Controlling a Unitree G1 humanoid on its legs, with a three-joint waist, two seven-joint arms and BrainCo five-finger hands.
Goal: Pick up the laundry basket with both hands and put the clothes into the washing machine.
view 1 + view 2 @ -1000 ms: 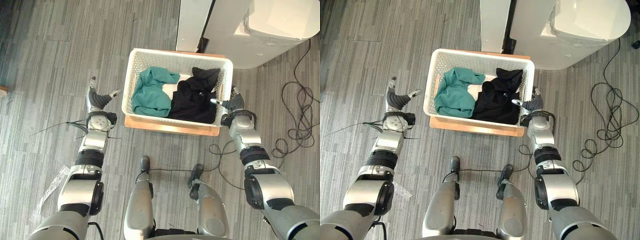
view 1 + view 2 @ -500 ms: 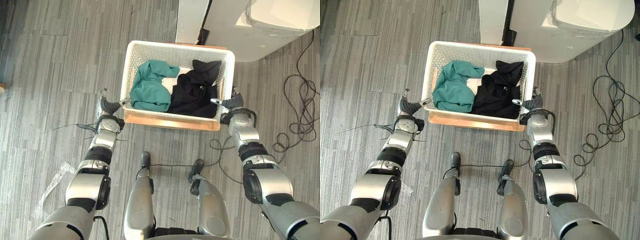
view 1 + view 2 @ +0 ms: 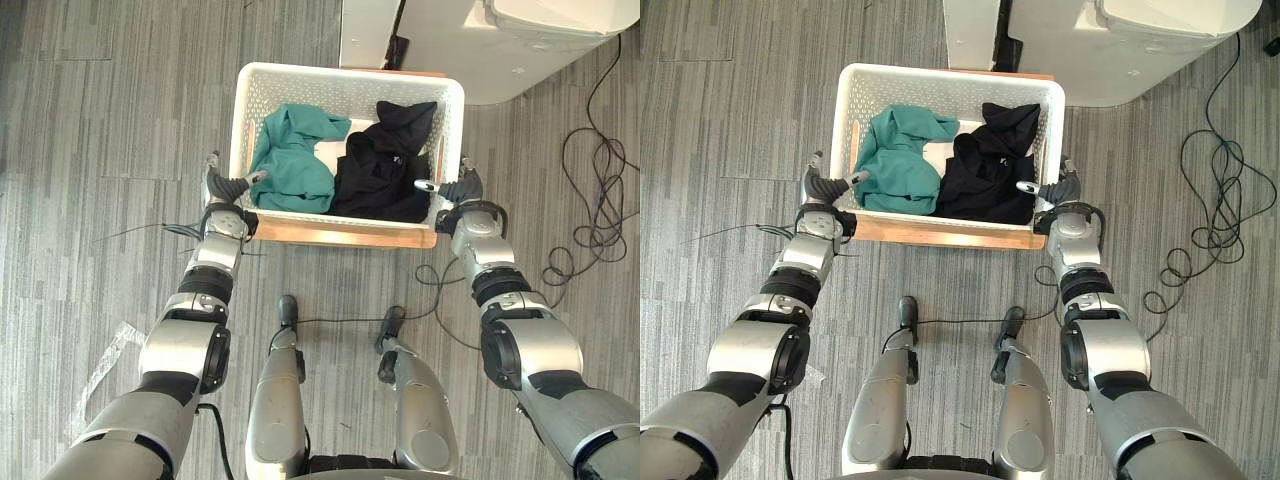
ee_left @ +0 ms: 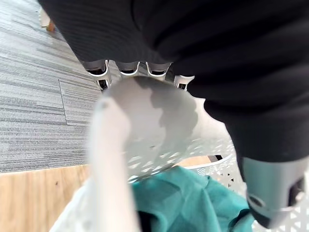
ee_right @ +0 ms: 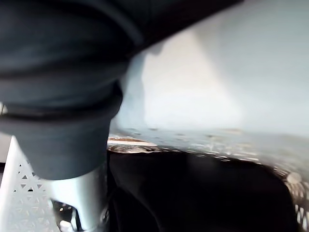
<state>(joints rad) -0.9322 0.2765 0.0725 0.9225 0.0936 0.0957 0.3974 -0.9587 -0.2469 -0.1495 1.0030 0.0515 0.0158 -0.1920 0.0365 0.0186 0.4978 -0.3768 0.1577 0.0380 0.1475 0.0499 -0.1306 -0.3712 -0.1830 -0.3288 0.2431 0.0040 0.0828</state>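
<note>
The white laundry basket (image 3: 335,150) will come away and leave the board behind when I lift, because the wooden board (image 3: 340,234) sticks out under the basket.
The white laundry basket (image 3: 350,76) stands on a wooden seat well above the floor. In it lie a teal garment (image 3: 290,165) and a black garment (image 3: 385,170). My left hand (image 3: 222,195) straddles the basket's left rim near the front corner. Its fingers (image 4: 123,67) stay straight outside the wall and its thumb (image 4: 270,193) reaches inside over the teal garment (image 4: 193,198). My right hand (image 3: 462,195) straddles the right rim the same way, with its thumb (image 5: 82,193) inside beside the black garment (image 5: 203,193). Both hands are open.
A white, rounded bin (image 3: 540,50) stands beyond the basket at the back right, with a white panel (image 3: 365,30) just left of it. A clear plastic scrap (image 3: 105,360) lies on the grey plank floor at the lower left.
My left hand has swung in from the floor on the left to the basket's left wall and put its thumb over the rim. The right hand stays at the right rim. The camera has shifted.
</note>
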